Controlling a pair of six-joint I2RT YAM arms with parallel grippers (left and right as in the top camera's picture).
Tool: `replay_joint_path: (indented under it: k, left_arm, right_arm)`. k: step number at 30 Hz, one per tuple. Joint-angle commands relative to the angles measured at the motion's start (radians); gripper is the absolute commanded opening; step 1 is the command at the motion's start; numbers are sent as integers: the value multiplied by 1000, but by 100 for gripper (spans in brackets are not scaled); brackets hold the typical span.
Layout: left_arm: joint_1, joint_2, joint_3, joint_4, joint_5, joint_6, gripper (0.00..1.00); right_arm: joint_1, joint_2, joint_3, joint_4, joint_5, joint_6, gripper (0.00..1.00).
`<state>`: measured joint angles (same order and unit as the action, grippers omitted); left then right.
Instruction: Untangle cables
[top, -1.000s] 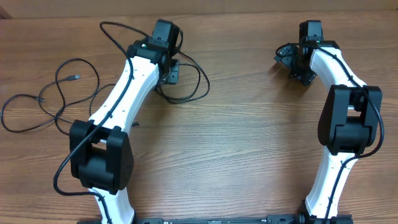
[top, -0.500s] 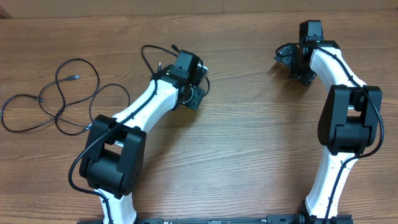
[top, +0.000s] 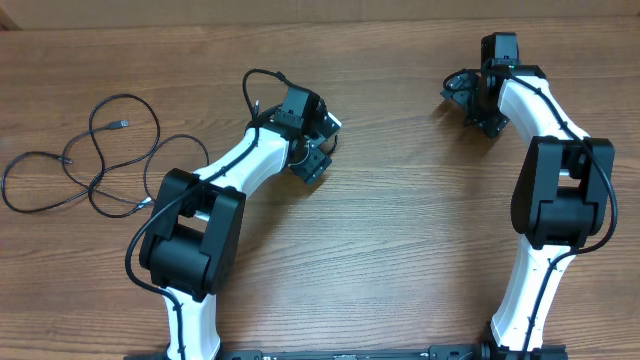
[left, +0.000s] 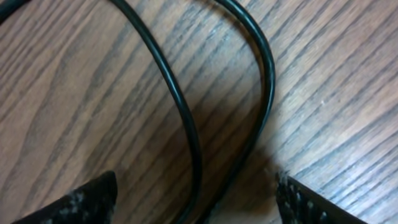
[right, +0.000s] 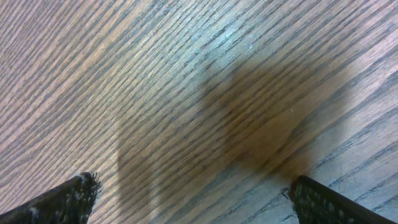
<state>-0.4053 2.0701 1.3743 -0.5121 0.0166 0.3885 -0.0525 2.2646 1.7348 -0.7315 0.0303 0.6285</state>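
Both parts of the second black cable (left: 196, 160) pass together inside my left gripper's open fingers, so I should keep lowering until the fingers shut where the parts meet (left: 198, 214).
One thin black cable (top: 100, 150) lies in loose loops at the far left of the table, with a small plug end (top: 122, 124). My left gripper (top: 322, 148) is over the middle of the table. In the left wrist view its fingers (left: 196, 199) are wide apart, and two strands of a second black cable (left: 186, 124) run on the wood between them, coming close together at the bottom. A thin black loop (top: 258, 78) shows behind the left wrist. My right gripper (top: 468, 98) is at the back right, open over bare wood (right: 189, 196).
The wooden table (top: 400, 220) fills the view. Both white arms reach from their bases at the front edge. The table's back edge (top: 380, 20) runs just behind the right gripper.
My left arm has swung from the back left toward the middle. The cable loop that lay beside it is now mostly hidden under it. The right arm and the far-left cable have not moved.
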Motion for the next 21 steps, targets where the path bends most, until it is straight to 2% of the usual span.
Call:
replay_joint_path:
  k: [1,7,12,13,16,21]
  left_arm:
    - [0,101,-27,-96,-16,34,75]
    - [-1,95,-21,-285,79,35,73]
    - [-1,95,-21,-312,111,39,80]
    - [-2,95,-16,-348,165,90,80]
    - [-2,95,10,-428,288,191,73]
    - [-2,95,111,-523,460,215,63]
  right_arm:
    - [-4,29,-16,2,-5,4,100]
    - [-4,29,-16,2,-5,4,100]
    - [-4,29,-16,2,-5,4,100]
    - [-4,29,-16,2,-5,4,100]
    - [-4,29,-16,2,-5,4,100]
    - [-4,29,-16,2,-5,4,100]
